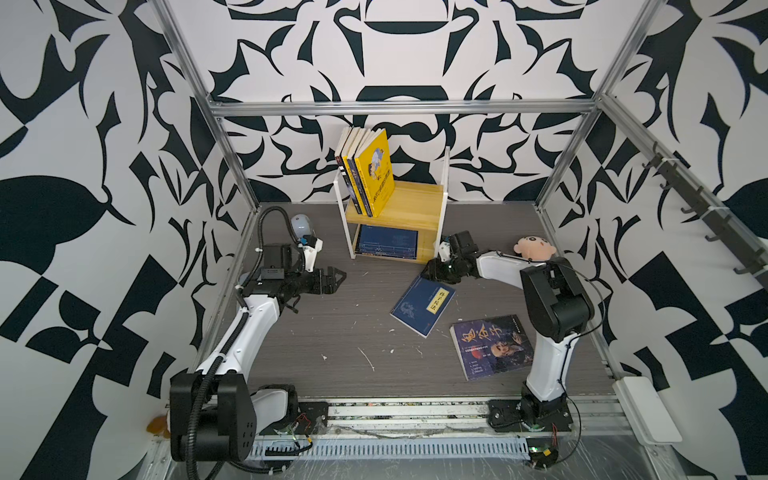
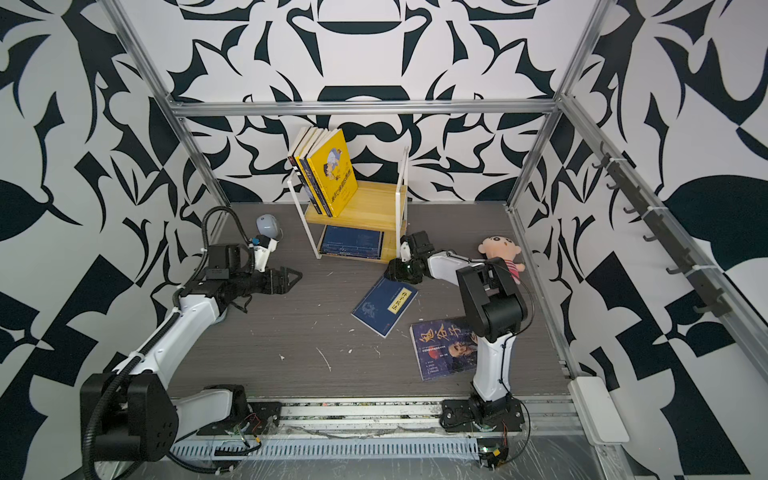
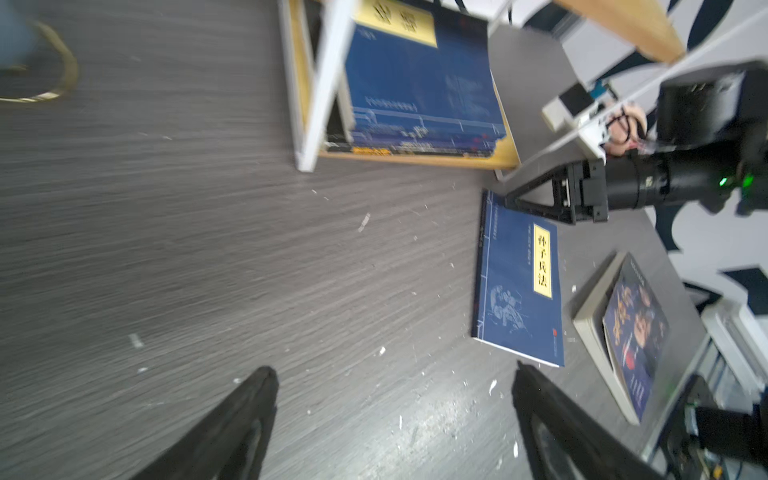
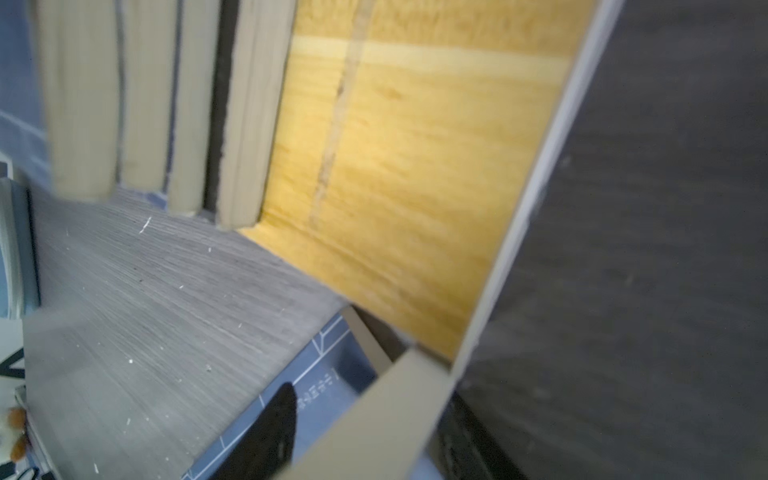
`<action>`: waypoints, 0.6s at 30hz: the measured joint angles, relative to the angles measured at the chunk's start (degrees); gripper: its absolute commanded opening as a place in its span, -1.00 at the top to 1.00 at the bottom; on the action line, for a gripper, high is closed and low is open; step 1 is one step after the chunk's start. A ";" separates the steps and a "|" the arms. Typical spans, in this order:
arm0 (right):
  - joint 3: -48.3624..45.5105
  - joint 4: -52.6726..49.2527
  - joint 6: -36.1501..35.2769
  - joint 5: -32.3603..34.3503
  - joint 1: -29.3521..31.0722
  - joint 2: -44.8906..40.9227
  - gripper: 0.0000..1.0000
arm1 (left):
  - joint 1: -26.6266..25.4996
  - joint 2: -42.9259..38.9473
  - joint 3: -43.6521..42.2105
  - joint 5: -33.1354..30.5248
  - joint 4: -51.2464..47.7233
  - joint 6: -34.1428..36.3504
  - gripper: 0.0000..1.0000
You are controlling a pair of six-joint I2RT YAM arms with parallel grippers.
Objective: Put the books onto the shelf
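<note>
The shelf's front leg point(image 1: 439, 243) is within my right gripper's fingers, so next I back this gripper clear and then grasp the navy book by its page edge point(image 1: 441, 312).
The shelf point(image 1: 415, 199) stands at the back middle, with several books point(image 1: 374, 174) upright on its upper board and a stack of books point(image 1: 388, 243) flat on the lower one. A navy book point(image 1: 422, 307) lies on the table and a dark blue portrait book point(image 1: 492, 347) lies nearer the front right. My right gripper point(image 1: 432, 270) hovers low by the shelf's right front leg, over the far corner of the table's navy book point(image 3: 517, 282), jaws apart; one finger point(image 4: 278, 428) shows above blue cover. My left gripper point(image 3: 395, 374) is open and empty over bare table, left of that book.
A pink plush doll point(image 1: 534, 247) lies behind the right arm, near the right wall. A grey-blue cup point(image 1: 301, 226) sits at the back left behind the left wrist. The shelf's white frame point(image 4: 519, 232) and wooden board crowd the right wrist view. Metal cage posts ring the table.
</note>
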 measured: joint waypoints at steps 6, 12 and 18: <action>-7.41 -3.72 6.91 7.65 -0.46 -12.76 -0.27 | -6.91 3.48 -0.15 0.09 2.84 -3.98 -0.73; -21.49 -1.44 18.14 13.25 0.28 -26.95 -0.21 | -11.45 9.60 -0.33 0.07 6.67 -10.25 -0.75; -26.01 -0.09 25.62 14.75 6.71 -29.18 0.16 | -15.08 13.05 -1.33 -0.04 8.94 -13.46 -0.75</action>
